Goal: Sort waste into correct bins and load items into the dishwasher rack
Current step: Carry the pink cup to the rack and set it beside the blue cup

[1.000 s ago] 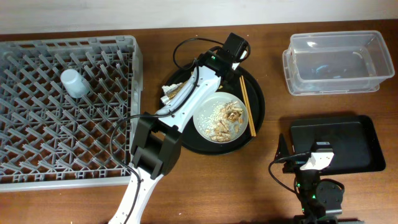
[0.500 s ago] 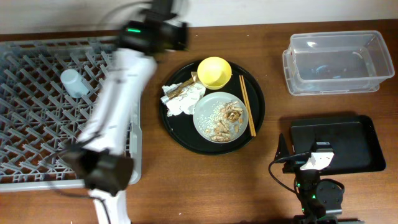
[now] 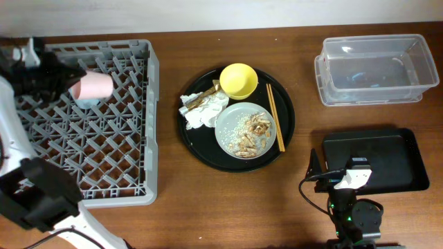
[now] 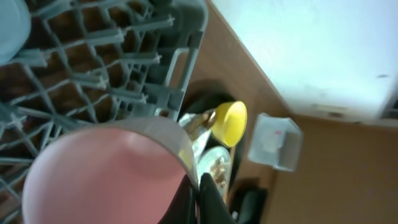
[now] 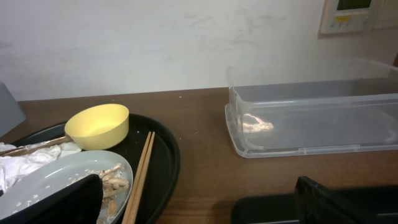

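Note:
My left gripper is lowering the pink cup and should continue until it rests point(image 3: 79, 120) among the rack's pegs point(image 3: 82, 127), as they're empty beside the light blue cup, then release.
My left gripper point(image 3: 71, 81) is shut on the rim of the pink cup point(image 3: 95, 86), holding it on its side over the back middle of the dishwasher rack point(image 3: 104, 159); the wrist view shows the fingers point(image 4: 196, 198) pinching the cup point(image 4: 106, 174). The light blue cup point(image 3: 86, 103) sits in the rack just beneath. On the round black tray point(image 3: 285, 149) are the yellow bowl point(image 3: 239, 80), white napkins point(image 3: 203, 112), chopsticks point(image 3: 275, 119) and the grey plate point(image 3: 232, 124) with food scraps point(image 3: 250, 135). My right gripper point(image 5: 199, 208) is open and empty by the flat black tray point(image 3: 398, 162).
The clear tub point(image 3: 374, 93) stands at the far right, behind the flat black tray. A strip of bare wood lies between the rack and the round tray. The right wrist view shows the bowl point(image 5: 96, 124), chopsticks point(image 5: 142, 171) and tub point(image 5: 311, 118).
My left arm has swung from the round tray to the back middle part of the rack, carrying the pink cup. The right arm has not moved.

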